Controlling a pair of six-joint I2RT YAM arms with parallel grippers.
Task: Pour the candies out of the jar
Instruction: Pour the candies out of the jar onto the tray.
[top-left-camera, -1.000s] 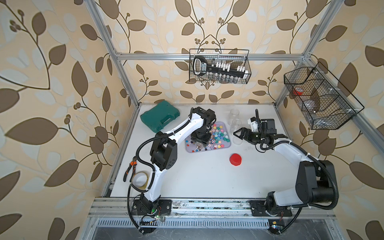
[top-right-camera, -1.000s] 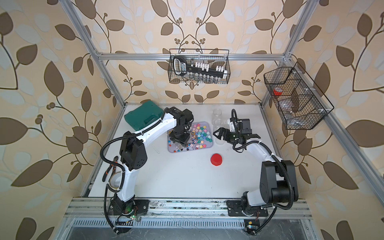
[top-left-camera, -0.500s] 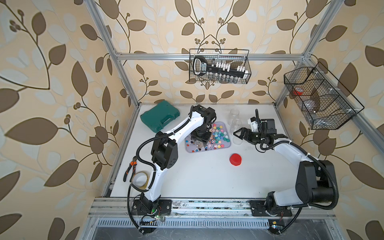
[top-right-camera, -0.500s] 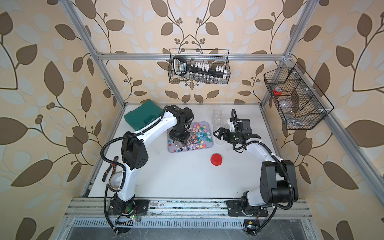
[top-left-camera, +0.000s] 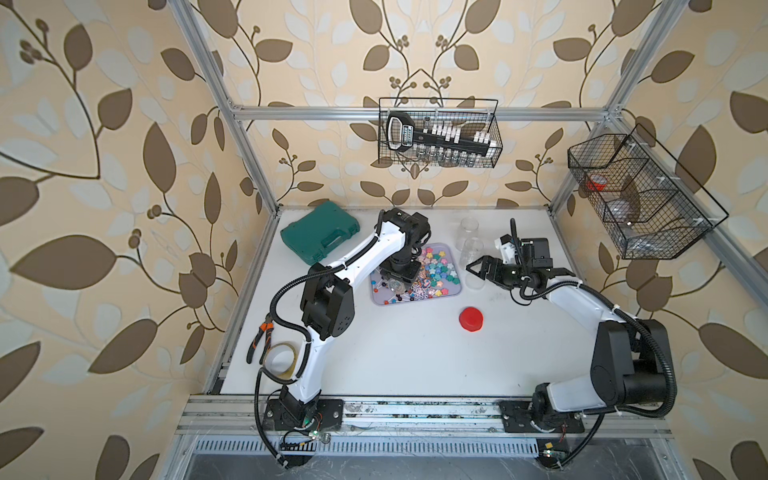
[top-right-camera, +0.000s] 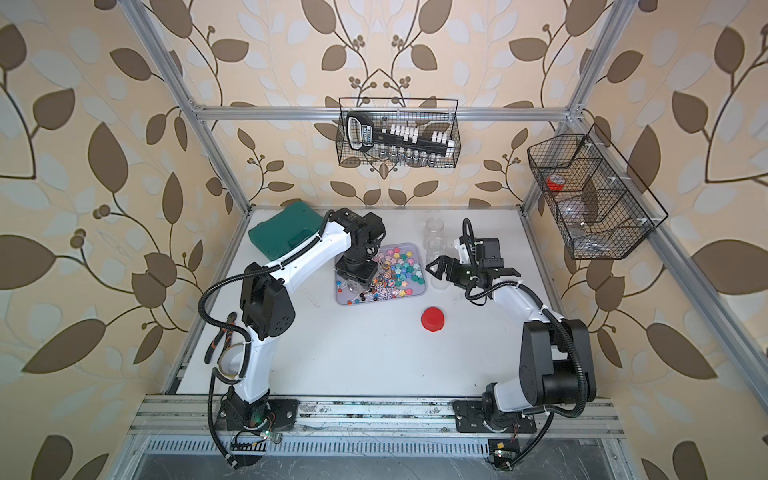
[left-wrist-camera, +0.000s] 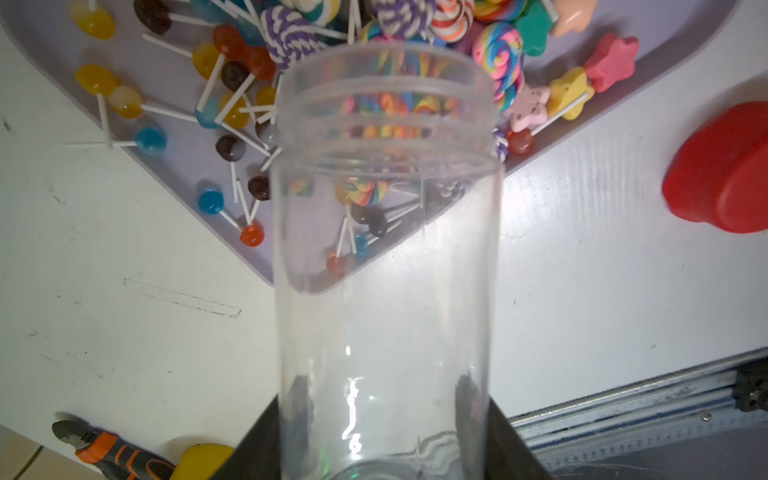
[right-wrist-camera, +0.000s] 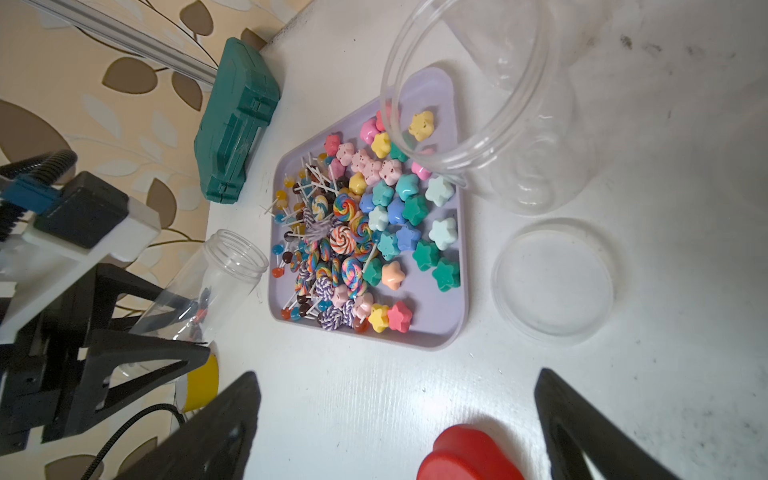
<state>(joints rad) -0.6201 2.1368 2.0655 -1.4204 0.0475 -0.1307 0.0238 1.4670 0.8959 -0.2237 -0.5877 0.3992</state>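
My left gripper is holding the empty jar near its base (left-wrist-camera: 382, 452). Next, I turn the jar upright again and have my right gripper grab its neck (left-wrist-camera: 388, 120).
My left gripper (top-left-camera: 400, 272) is shut on a clear plastic jar (left-wrist-camera: 386, 249), its black fingers (left-wrist-camera: 257, 449) clamped on the sides near the base. The jar is tipped with its open mouth over the lilac tray (top-left-camera: 376, 298). It looks empty in the left wrist view. The candies (top-left-camera: 436, 270) lie spread on the tray: star-like pastel pieces, swirl lollipops and ball lollipops (left-wrist-camera: 232, 83) on white sticks. The right wrist view shows the jar (right-wrist-camera: 216, 282) and the candies (right-wrist-camera: 374, 224) from the side. My right gripper (right-wrist-camera: 397, 374) stands open just right of the tray, holding nothing.
A red lid (top-left-camera: 471, 320) lies on the table in front of the tray, close to my right gripper (top-left-camera: 478, 270). Two more clear jars (top-left-camera: 468, 228) stand right of the tray. A green case (top-left-camera: 320, 239) is at the back left. Pliers (top-left-camera: 259, 340) and a tape roll (top-left-camera: 280, 361) lie at the left edge.
My left wrist has shifted very slightly over the tray with the jar still in its grip. The right arm has stayed still.
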